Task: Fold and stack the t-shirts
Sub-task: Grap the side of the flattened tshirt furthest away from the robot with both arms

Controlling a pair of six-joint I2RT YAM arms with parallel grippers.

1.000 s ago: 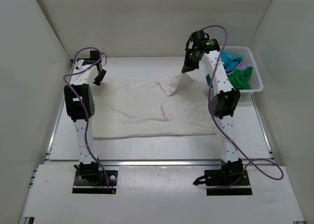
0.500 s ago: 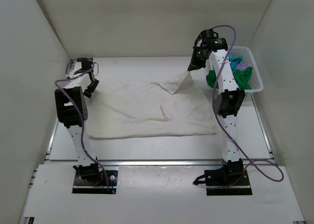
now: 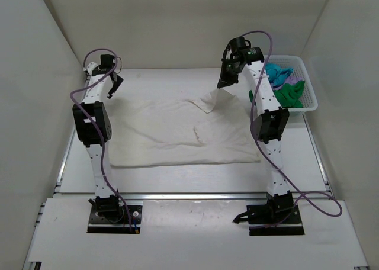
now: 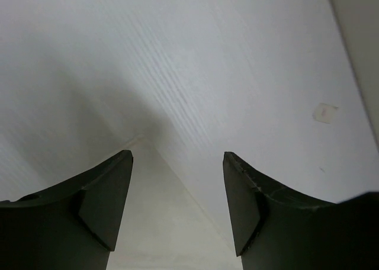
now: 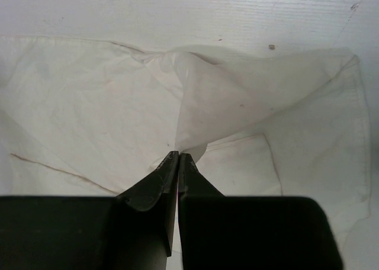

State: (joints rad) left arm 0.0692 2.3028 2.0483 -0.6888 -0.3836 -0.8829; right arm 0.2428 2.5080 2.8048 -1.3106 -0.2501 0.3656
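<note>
My left gripper is to go down, with only one end of the t-shirt raised and its loose corner flat. It should pinch that corner before the fold.
A large cream-white t-shirt lies spread on the table. My right gripper is shut on its far right corner and holds that corner lifted above the table; in the right wrist view the cloth hangs from the closed tips. My left gripper is raised at the far left, open and empty, apart from the shirt; in the left wrist view it faces the table and the shirt's corner. Turquoise, lilac and green t-shirts lie bunched in the basket.
A white plastic lattice basket stands at the far right of the table. White walls close in the back and both sides. Purple cables loop off both arms.
The left gripper has risen and swung toward the far left corner. The right gripper has moved slightly left from half a second ago, still holding the shirt corner up.
</note>
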